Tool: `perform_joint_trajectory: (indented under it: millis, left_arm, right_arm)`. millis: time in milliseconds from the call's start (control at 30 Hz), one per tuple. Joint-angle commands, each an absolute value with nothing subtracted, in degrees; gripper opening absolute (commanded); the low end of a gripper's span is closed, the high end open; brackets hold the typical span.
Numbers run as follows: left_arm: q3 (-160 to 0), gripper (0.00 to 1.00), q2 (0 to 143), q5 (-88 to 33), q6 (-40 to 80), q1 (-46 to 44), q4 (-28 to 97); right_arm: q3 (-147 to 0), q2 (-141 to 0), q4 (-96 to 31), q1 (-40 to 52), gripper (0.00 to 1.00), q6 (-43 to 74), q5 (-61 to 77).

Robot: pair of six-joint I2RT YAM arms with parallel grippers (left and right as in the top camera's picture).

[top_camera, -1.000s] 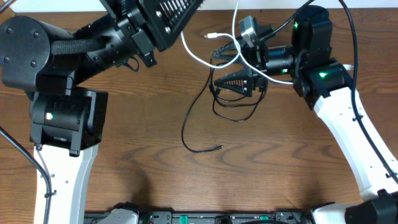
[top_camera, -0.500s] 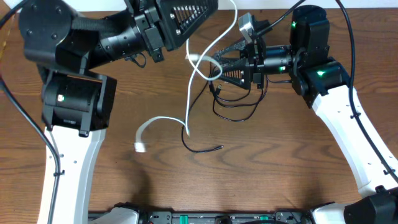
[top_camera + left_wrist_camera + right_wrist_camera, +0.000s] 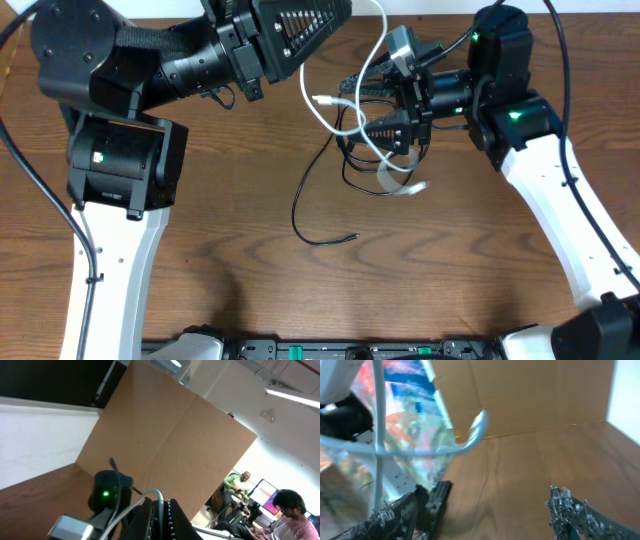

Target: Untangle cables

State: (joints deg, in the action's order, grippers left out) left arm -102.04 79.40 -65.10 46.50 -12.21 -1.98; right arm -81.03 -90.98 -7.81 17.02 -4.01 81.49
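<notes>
Part of the white cable (image 3: 379, 420) hangs outside my right gripper's open fingers, so next I shift that gripper onto it before carrying it to the right side of the table.
The white cable (image 3: 398, 184) hangs from my left gripper (image 3: 335, 12) at the top. It loops down past my right gripper (image 3: 374, 105), with one plug (image 3: 322, 100) to that gripper's left and its other end swinging in the air below it. In the left wrist view my left gripper (image 3: 161, 510) is shut on the white cable (image 3: 150, 494). The black cable (image 3: 305, 185) lies on the table, from under my right gripper down to a free end at the centre. My right gripper (image 3: 480, 515) is wide open and empty, and the white cable (image 3: 470, 440) crosses blurred in front of it.
The wooden table (image 3: 220, 260) spreads below and left of the cables. My left arm's body (image 3: 110, 130) stands at the left and my right arm's white link (image 3: 560, 200) at the right. Thicker black robot wires (image 3: 565, 60) run at the upper right.
My left arm came down with the white cable. The cable's free end swung from the lower left of the table to the right, below my right gripper. My right gripper's fingers spread wider.
</notes>
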Motion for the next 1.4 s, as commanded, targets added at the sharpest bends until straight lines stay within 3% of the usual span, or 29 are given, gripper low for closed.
perform_joint_trajectory:
  millis: [0, 500, 1033, 1167, 1267, 1333, 1367]
  left_arm:
    - [-102.6, 0.08, 79.1, -66.2, 46.2, -12.2, -2.5]
    - [-102.6, 0.08, 79.1, -66.4, 46.2, -12.2, -2.5]
    - [-102.6, 0.08, 79.1, -66.4, 45.9, -12.2, -2.5]
    - [-102.6, 0.08, 79.1, -66.4, 45.5, -12.2, -2.5]
    - [-102.6, 0.08, 79.1, -66.5, 43.9, -12.2, -2.2]
    - [-102.6, 0.08, 79.1, -66.5, 40.8, -12.2, -0.7]
    - [-102.6, 0.08, 79.1, -66.5, 39.3, -12.2, 0.4]
  right_arm:
    - [-81.7, -94.0, -7.4, 17.3, 0.79, -5.5, 88.3]
    - [-81.7, -94.8, 0.9, 12.0, 0.80, 2.8, 89.4]
    - [-81.7, -94.8, 2.0, 20.1, 0.79, 4.7, 89.4]
    - [-81.7, -94.8, 1.8, 21.1, 0.63, 4.7, 89.4]
    - [-81.7, -94.8, 0.0, 20.6, 0.25, 4.7, 88.1]
    - [-81.7, -94.8, -2.2, 19.6, 0.14, 5.2, 86.3]
    - [-81.7, -94.8, -3.5, 19.0, 0.13, 5.1, 85.8]
